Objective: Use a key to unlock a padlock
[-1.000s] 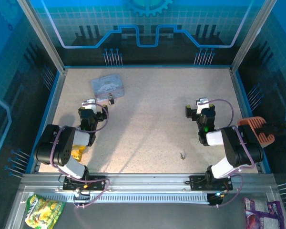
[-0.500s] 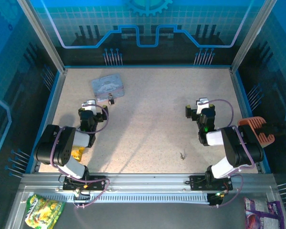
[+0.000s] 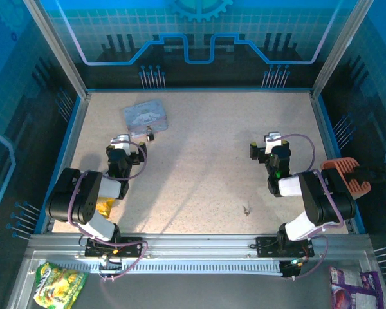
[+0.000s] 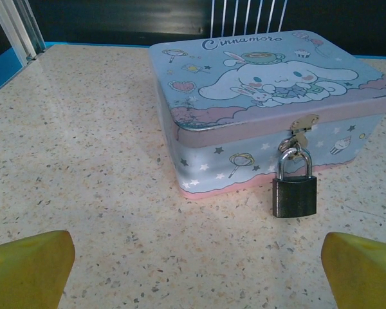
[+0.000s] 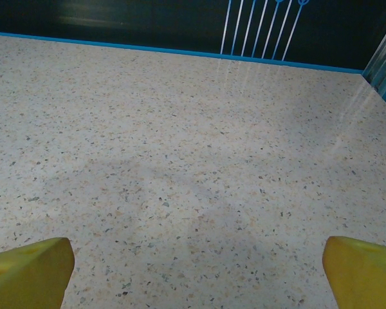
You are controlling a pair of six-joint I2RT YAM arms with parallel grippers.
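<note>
Next, I move my left gripper back while my right gripper takes the key (image 3: 246,210), because my left gripper is empty in front of the padlock (image 4: 294,197) and the key is next to my right arm.
A small dark padlock (image 4: 294,195) with a silvery shackle hangs from the brass hasp of a pale blue cartoon tin (image 4: 270,96); from above the padlock (image 3: 150,134) rests at the middle of the tin's (image 3: 145,116) near side. The tiny grey key (image 3: 246,210) lies on the table near the front, left of the right arm. My left gripper (image 4: 196,273) is open, its yellow fingertips (image 4: 29,267) wide apart, a short way in front of the tin. My right gripper (image 5: 196,273) is open too, over bare table, with nothing between its fingertips (image 5: 363,270).
The speckled table (image 3: 199,161) is ringed by a blue rim and glass walls. An orange object (image 3: 346,175) rests at the right edge. A yellow item (image 3: 103,206) lies by the left arm's base. Snack packets (image 3: 58,281) lie below the front rail.
</note>
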